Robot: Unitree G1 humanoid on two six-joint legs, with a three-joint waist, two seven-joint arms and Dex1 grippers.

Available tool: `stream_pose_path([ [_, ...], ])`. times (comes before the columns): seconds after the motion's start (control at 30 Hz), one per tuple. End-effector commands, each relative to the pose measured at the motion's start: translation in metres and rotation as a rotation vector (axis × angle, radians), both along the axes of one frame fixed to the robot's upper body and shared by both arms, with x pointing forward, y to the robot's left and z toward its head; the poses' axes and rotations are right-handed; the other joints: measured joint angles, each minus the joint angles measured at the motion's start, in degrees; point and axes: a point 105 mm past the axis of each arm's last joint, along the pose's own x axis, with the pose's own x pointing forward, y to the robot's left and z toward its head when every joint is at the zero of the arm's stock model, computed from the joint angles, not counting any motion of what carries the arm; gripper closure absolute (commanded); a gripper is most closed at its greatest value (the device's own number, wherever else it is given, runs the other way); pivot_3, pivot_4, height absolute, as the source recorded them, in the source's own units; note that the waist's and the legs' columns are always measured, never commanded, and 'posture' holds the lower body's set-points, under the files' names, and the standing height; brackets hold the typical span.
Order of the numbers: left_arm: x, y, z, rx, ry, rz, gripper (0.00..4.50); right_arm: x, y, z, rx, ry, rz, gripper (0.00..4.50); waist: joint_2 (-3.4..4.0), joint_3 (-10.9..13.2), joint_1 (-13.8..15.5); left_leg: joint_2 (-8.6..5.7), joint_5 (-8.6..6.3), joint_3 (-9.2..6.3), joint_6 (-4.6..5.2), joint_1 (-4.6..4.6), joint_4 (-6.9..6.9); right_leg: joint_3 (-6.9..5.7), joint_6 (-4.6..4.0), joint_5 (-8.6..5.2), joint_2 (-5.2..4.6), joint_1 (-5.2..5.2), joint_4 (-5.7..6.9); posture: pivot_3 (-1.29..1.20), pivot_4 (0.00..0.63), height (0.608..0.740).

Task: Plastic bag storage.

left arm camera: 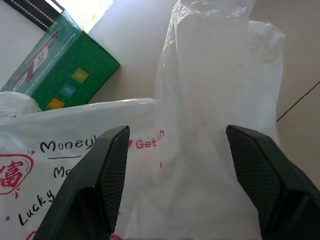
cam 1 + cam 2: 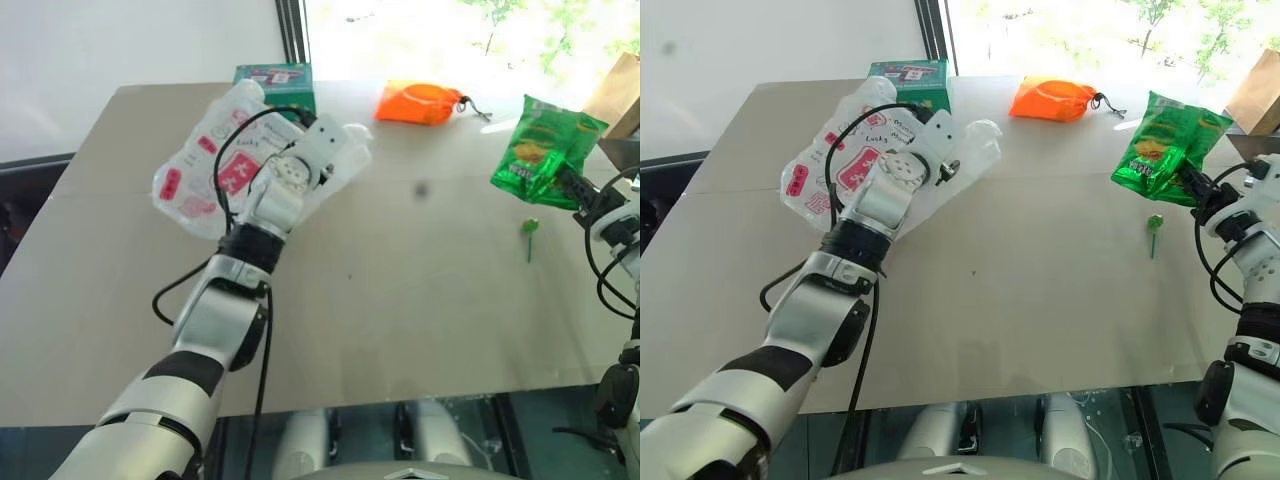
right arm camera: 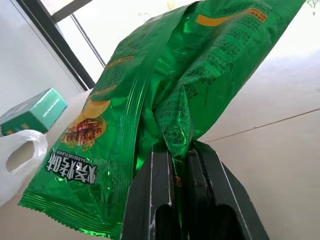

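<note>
I expect the bag to hang slack from my left gripper when I lift the plastic bag's white edge (image 2: 347,163), because that edge is limp and loose.
The plastic bag (image 2: 200,165), thin, translucent white with red prints, lies on the table (image 2: 400,300) at the back left. My left gripper (image 1: 177,132) reaches over it, open. Its two black fingers (image 1: 107,175) stand wide apart, with the bag's plain white part between and beyond them. In the eye views the wrist housing (image 2: 325,150) covers those fingers and the bag's middle. At the far right my right gripper (image 3: 177,170) is shut on the side edge of a glossy green snack packet (image 2: 540,150), held up above the table.
A green box (image 2: 275,82) stands just behind the bag at the table's far edge. An orange drawstring pouch (image 2: 420,102) lies at the back centre. A small green lollipop (image 2: 529,228) lies under the snack packet. A brown paper bag (image 2: 620,90) stands at the far right.
</note>
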Motion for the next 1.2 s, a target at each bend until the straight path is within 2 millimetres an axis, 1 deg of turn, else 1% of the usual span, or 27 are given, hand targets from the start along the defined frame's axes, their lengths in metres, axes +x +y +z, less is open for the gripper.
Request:
stream_pose_path([
  [0.03, 0.004, 0.003, -0.005, 0.018, 0.026, -0.003, 1.27, -0.005, -0.008, 0.022, -0.025, -0.083, -0.026, 4.5, 0.0, 0.0, -0.01, -0.01, 0.0, 0.0, 0.0, 0.0, 0.0, 0.0, 0.0, 0.0, -0.01, 0.0, 0.0, 0.0, 0.15, 0.74],
  [0.13, 0.003, 0.0, -0.016, -0.007, 0.072, -0.029, 1.27, -0.006, -0.007, 0.021, -0.028, -0.082, -0.026, 4.5, -0.01, 0.0, 0.01, -0.01, 0.0, -0.01, 0.0, -0.01, 0.0, -0.02, 0.0, 0.0, -0.01, 0.0, 0.0, 0.0, 0.15, 0.74],
  [0.17, 0.002, -0.001, -0.018, -0.02, 0.087, -0.04, 1.81, -0.006, -0.007, 0.021, -0.024, -0.084, -0.028, 4.5, -0.01, 0.01, 0.02, -0.01, 0.0, -0.01, 0.0, -0.02, 0.0, -0.03, 0.0, 0.0, -0.01, 0.0, 0.0, 0.0, 0.15, 0.74],
  [0.2, 0.0, 0.0, -0.021, -0.021, 0.107, -0.042, 2.1, -0.006, -0.007, 0.022, -0.016, -0.088, -0.031, 4.5, -0.02, 0.01, 0.06, -0.01, 0.0, -0.01, 0.0, -0.02, 0.0, -0.03, 0.0, 0.0, -0.01, 0.0, 0.0, 0.0, 0.15, 0.74],
  [0.23, 0.0, 0.003, -0.022, -0.012, 0.111, -0.033, 2.62, -0.005, -0.006, 0.023, -0.014, -0.093, -0.03, 4.5, -0.02, 0.01, 0.07, -0.01, 0.0, -0.02, 0.0, -0.03, 0.0, -0.04, 0.0, 0.0, -0.01, 0.0, 0.0, 0.0, 0.15, 0.74],
  [0.27, 0.0, 0.005, -0.023, -0.004, 0.114, -0.025, 2.92, -0.005, -0.005, 0.024, -0.013, -0.095, -0.03, 4.5, -0.02, 0.01, 0.06, -0.02, 0.0, -0.02, 0.0, -0.03, 0.0, -0.04, 0.0, 0.0, -0.02, 0.0, 0.0, 0.0, 0.15, 0.74],
  [0.3, 0.0, 0.006, -0.024, -0.002, 0.117, -0.021, 3.48, -0.005, -0.004, 0.024, -0.014, -0.095, -0.03, 4.5, -0.01, 0.01, 0.04, -0.02, 0.0, -0.02, 0.0, -0.03, 0.0, -0.04, 0.0, 0.0, -0.02, 0.0, 0.0, 0.0, 0.15, 0.74],
  [0.37, -0.002, 0.01, -0.029, 0.001, 0.134, -0.012, 4.32, -0.004, -0.003, 0.024, -0.019, -0.095, -0.022, 4.5, -0.01, 0.01, 0.01, -0.02, 0.0, -0.02, 0.0, -0.03, 0.0, -0.04, 0.0, 0.0, -0.02, 0.0, 0.01, 0.0, 0.15, 0.74],
  [0.4, -0.001, 0.015, -0.029, 0.002, 0.127, 0.004, 4.42, -0.003, -0.003, 0.024, -0.026, -0.093, -0.021, 4.5, -0.01, 0.01, -0.04, -0.02, 0.0, -0.03, 0.0, -0.02, 0.0, -0.04, 0.0, 0.0, -0.02, 0.0, 0.01, 0.0, 0.15, 0.74],
  [0.47, 0.0, 0.024, -0.022, 0.005, 0.082, 0.032, 4.42, -0.003, -0.003, 0.025, -0.029, -0.092, -0.022, 4.5, -0.01, 0.01, -0.3, -0.02, 0.0, -0.03, 0.0, -0.02, 0.0, -0.04, 0.0, 0.0, -0.02, 0.0, 0.01, 0.0, 0.15, 0.74],
  [0.5, 0.001, 0.027, -0.015, -0.005, 0.043, 0.041, 4.42, -0.003, -0.003, 0.026, -0.023, -0.094, -0.023, 4.5, -0.02, 0.01, -0.41, -0.02, 0.0, -0.03, 0.0, -0.02, 0.0, -0.04, 0.0, 0.0, -0.02, 0.0, 0.01, 0.0, 0.15, 0.74],
  [0.53, 0.003, 0.027, 0.002, -0.007, -0.029, 0.037, 4.42, -0.003, -0.003, 0.026, -0.02, -0.095, -0.023, 4.5, -0.02, 0.01, -0.47, -0.02, 0.0, -0.04, 0.0, -0.03, 0.0, -0.04, 0.0, 0.0, -0.02, 0.0, 0.02, 0.0, 0.15, 0.74],
  [0.6, 0.003, 0.024, 0.027, -0.023, -0.131, 0.018, 4.42, -0.002, -0.002, 0.027, -0.02, -0.097, -0.021, 4.5, -0.09, 0.06, -0.51, -0.02, 0.0, -0.06, 0.0, -0.03, 0.0, -0.05, 0.0, 0.0, -0.04, 0.0, 0.02, 0.0, 0.15, 0.74],
  [0.63, 0.003, 0.02, 0.047, 0.006, -0.205, -0.012, 4.42, -0.002, -0.001, 0.027, -0.02, -0.1, -0.02, 4.5, -0.1, 0.06, -0.47, -0.01, 0.0, -0.08, 0.0, -0.04, 0.0, -0.07, 0.0, 0.0, -0.05, 0.0, 0.02, 0.0, 0.15, 0.74],
  [0.7, -0.001, 0.004, 0.091, 0.051, -0.356, -0.088, 4.42, -0.004, -0.001, 0.029, -0.024, -0.108, -0.022, 4.5, -0.15, 0.09, -0.28, -0.04, 0.0, -0.09, 0.0, -0.06, 0.0, -0.1, 0.0, 0.0, -0.08, 0.0, 0.02, 0.0, 0.15, 0.74],
  [0.73, -0.002, -0.002, 0.103, 0.07, -0.397, -0.116, 4.42, -0.004, -0.002, 0.029, -0.025, -0.111, -0.024, 4.5, -0.18, 0.11, -0.2, -0.07, 0.0, -0.11, 0.0, -0.08, 0.01, -0.12, 0.0, 0.0, -0.09, 0.0, 0.01, 0.0, 0.15, 0.74],
  [0.77, -0.005, -0.015, 0.114, 0.112, -0.45, -0.185, 4.42, -0.005, -0.003, 0.03, -0.02, -0.113, -0.03, 4.5, -0.21, 0.13, 0.04, -0.07, 0.0, -0.12, 0.0, -0.1, 0.01, -0.14, 0.0, 0.0, -0.09, 0.0, 0.01, 0.0, 0.15, 0.74],
  [0.8, -0.011, -0.035, 0.118, 0.152, -0.48, -0.294, 4.42, -0.005, -0.005, 0.03, -0.017, -0.112, -0.033, 4.5, -0.21, 0.13, 0.2, -0.09, 0.0, -0.12, 0.0, -0.1, 0.01, -0.15, 0.0, 0.0, -0.09, 0.0, 0.0, 0.0, 0.15, 0.74],
  [0.83, -0.019, -0.056, 0.114, 0.209, -0.485, -0.424, 4.42, -0.005, -0.006, 0.03, -0.018, -0.113, -0.038, 4.5, -0.2, 0.12, 0.42, -0.1, 0.0, -0.11, 0.0, -0.1, 0.01, -0.14, 0.0, 0.0, -0.1, 0.01, -0.02, 0.0, 0.15, 0.74],
  [0.87, -0.027, -0.071, 0.108, 0.268, -0.484, -0.537, 4.42, -0.005, -0.007, 0.03, -0.019, -0.113, -0.04, 4.5, -0.17, 0.09, 0.58, -0.11, 0.0, -0.11, 0.0, -0.09, 0.01, -0.14, 0.01, 0.0, -0.1, 0.02, -0.05, 0.0, 0.15, 0.74],
  [0.9, -0.039, -0.088, 0.097, 0.336, -0.488, -0.669, 4.42, -0.006, -0.009, 0.031, -0.022, -0.115, -0.044, 4.5, -0.11, 0.06, 0.64, -0.11, 0.0, -0.11, 0.0, -0.07, 0.0, -0.15, 0.01, 0.0, -0.1, 0.05, -0.09, 0.0, 0.15, 0.74],
  [0.93, -0.047, -0.096, 0.09, 0.381, -0.49, -0.752, 4.42, -0.006, -0.009, 0.032, -0.025, -0.116, -0.047, 4.5, -0.09, 0.05, 0.61, -0.13, 0.0, -0.08, 0.0, -0.07, -0.01, -0.15, 0.02, -0.01, -0.11, 0.05, -0.11, 0.0, 0.15, 0.74],
  [0.97, -0.06, -0.103, 0.077, 0.446, -0.483, -0.868, 4.42, -0.006, -0.01, 0.033, -0.026, -0.121, -0.051, 4.5, -0.08, 0.05, 0.45, -0.13, 0.0, -0.08, 0.0, -0.06, -0.01, -0.15, 0.03, -0.02, -0.11, 0.05, -0.1, 0.0, 0.15, 0.74],
  [1.03, -0.086, -0.103, 0.044, 0.589, -0.428, -1.075, 4.42, -0.008, -0.013, 0.037, -0.027, -0.133, -0.06, 4.5, -0.07, 0.05, -0.07, -0.11, 0.0, -0.04, 0.0, -0.04, -0.01, -0.12, 0.03, -0.02, -0.1, 0.03, -0.06, 0.0, 0.15, 0.74],
  [1.13, -0.11, -0.096, 0.02, 0.693, -0.406, -1.231, 4.42, -0.011, -0.015, 0.039, -0.026, -0.138, -0.07, 4.5, -0.06, 0.08, -1.19, 0.01, 0.02, 0.07, -0.03, -0.03, -0.04, -0.03, 0.02, -0.02, -0.03, -0.09, 0.02, 0.0, 0.15, 0.74],
  [1.17, -0.119, -0.089, 0.009, 0.72, -0.38, -1.287, 4.42, -0.013, -0.017, 0.038, -0.025, -0.137, -0.074, 4.5, -0.06, 0.08, -1.34, 0.03, 0.02, 0.09, -0.03, -0.03, -0.04, -0.01, 0.01, -0.02, -0.02, -0.11, 0.05, 0.0, 0.15, 0.74],
  [1.2, -0.132, -0.073, -0.009, 0.783, -0.345, -1.36, 4.42, -0.015, -0.018, 0.036, -0.027, -0.133, -0.08, 4.5, -0.05, 0.07, -1.38, 0.05, 0.02, 0.12, -0.03, -0.01, -0.04, 0.03, 0.01, -0.02, -0.01, -0.12, 0.06, 0.0, 0.15, 0.74],
])
